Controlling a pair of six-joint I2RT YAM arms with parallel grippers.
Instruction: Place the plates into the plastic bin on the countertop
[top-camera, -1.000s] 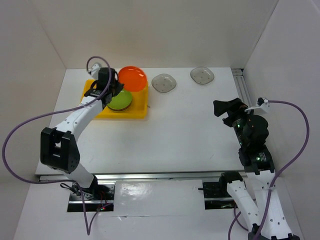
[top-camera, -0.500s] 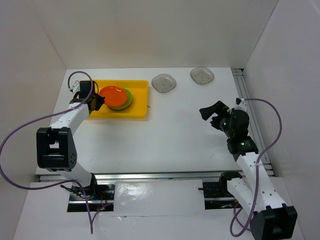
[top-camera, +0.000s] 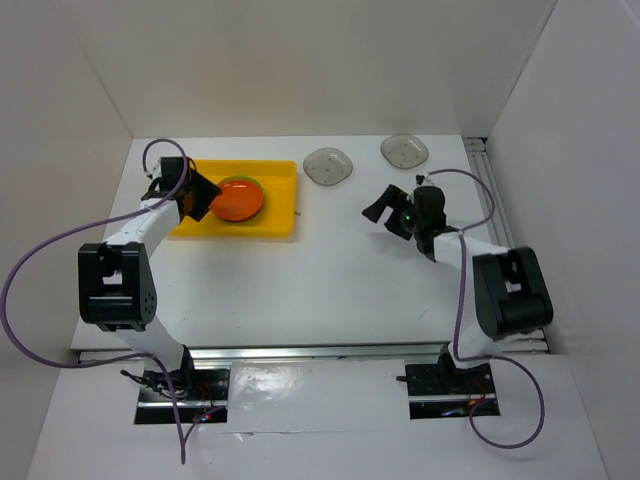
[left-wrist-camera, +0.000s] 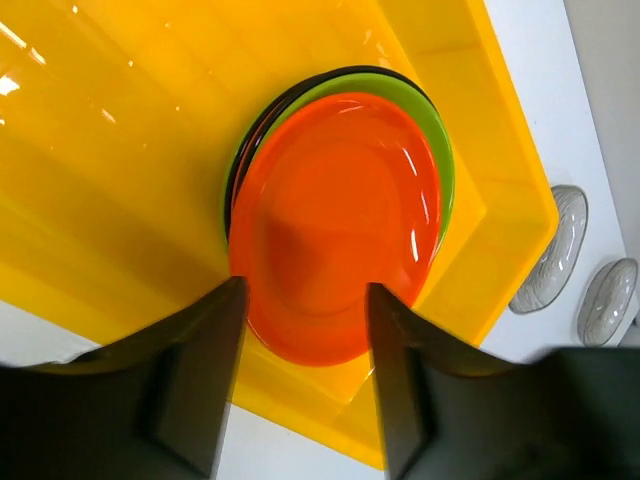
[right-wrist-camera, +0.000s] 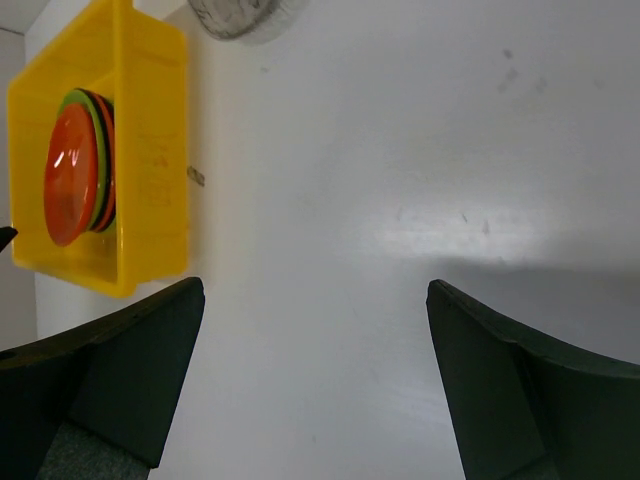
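The nearer grey plate is on the other side of the bin from the robot's left gripper. The robot's right gripper should grab the plate's rim and hand the plate over to the left gripper.
The yellow plastic bin lies at the back left of the white countertop. It holds a stack of plates: an orange plate on top, a lime green plate and a black rim under it. My left gripper is open at the stack's left edge, its fingers apart above the orange plate's near rim. Two grey plates rest on the countertop right of the bin. My right gripper hangs open over bare countertop, holding nothing.
White walls close in the back and both sides. A metal rail runs along the right edge of the countertop. The grey plates also show at the right edge of the left wrist view.
My left gripper carried the orange plate down onto the stack and opened, letting it go. The right arm swung leftward and farther out over the countertop, still open.
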